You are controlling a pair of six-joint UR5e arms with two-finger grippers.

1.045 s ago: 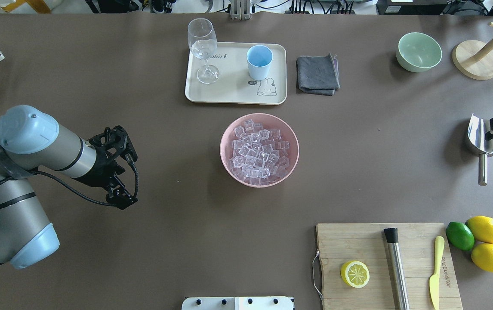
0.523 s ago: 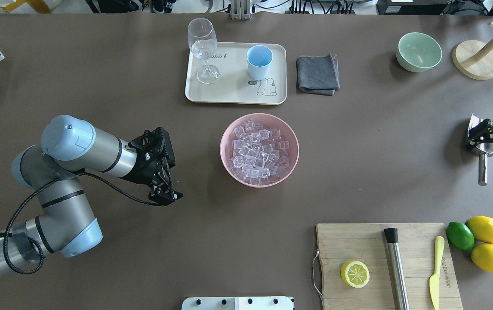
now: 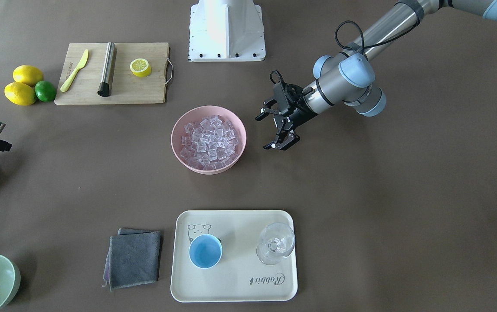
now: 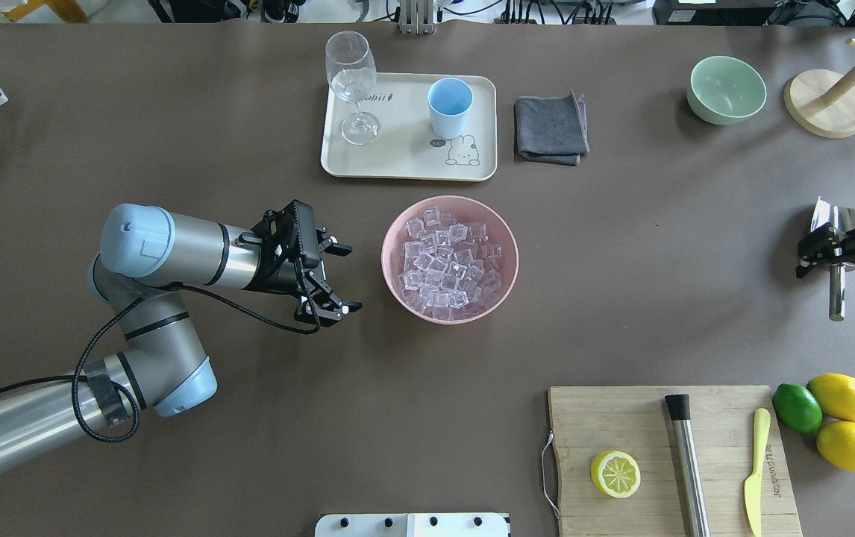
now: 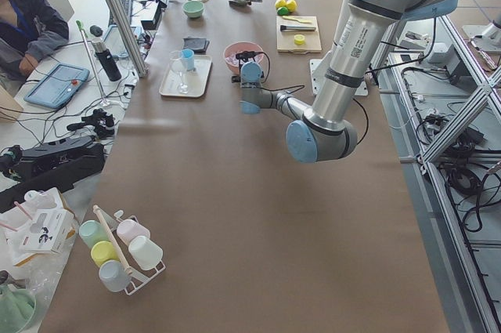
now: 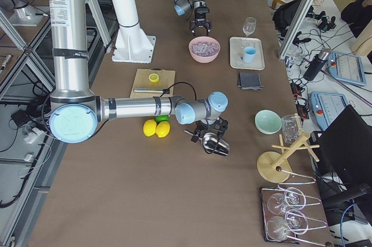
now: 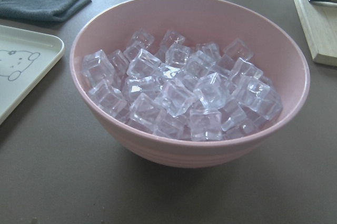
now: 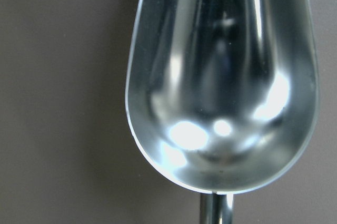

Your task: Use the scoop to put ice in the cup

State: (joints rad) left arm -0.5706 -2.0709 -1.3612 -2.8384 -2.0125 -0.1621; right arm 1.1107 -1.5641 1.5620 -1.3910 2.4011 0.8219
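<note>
My gripper is going to push the steel scoop into the pink bowl. Separate clear cubes [image 3: 201, 148] are piled loosely in the bowl, so some ice [image 3: 211, 140] will spill over the bowl's rim when the scoop goes in.
The ice [image 4: 446, 257] fills a pink bowl [image 4: 384, 257] at mid table; it also shows in the left wrist view [image 7: 179, 87]. The light-blue cup [image 4: 450, 104] stands upright on a cream tray [image 4: 405, 153] beyond the bowl. My left gripper [image 4: 349, 277] is open and empty, just left of the bowl, pointing at it. The steel scoop [image 4: 836, 302] lies at the right edge, trough empty in the right wrist view [image 8: 221, 76]. My right gripper [image 4: 836, 274] is open over the scoop, its fingers either side of the handle.
A wine glass [image 4: 353, 82] stands on the tray. A grey cloth [image 4: 550, 128] and a pale green bowl [image 4: 726, 89] lie further right. A cutting board [image 4: 666, 462] holds a lemon half, a steel cylinder and a yellow knife; lemons and a lime [image 4: 797, 408] lie beside it.
My left arm has swung right, up to the pink bowl. My right gripper has come in from the edge over the scoop and turned to straddle its handle.
</note>
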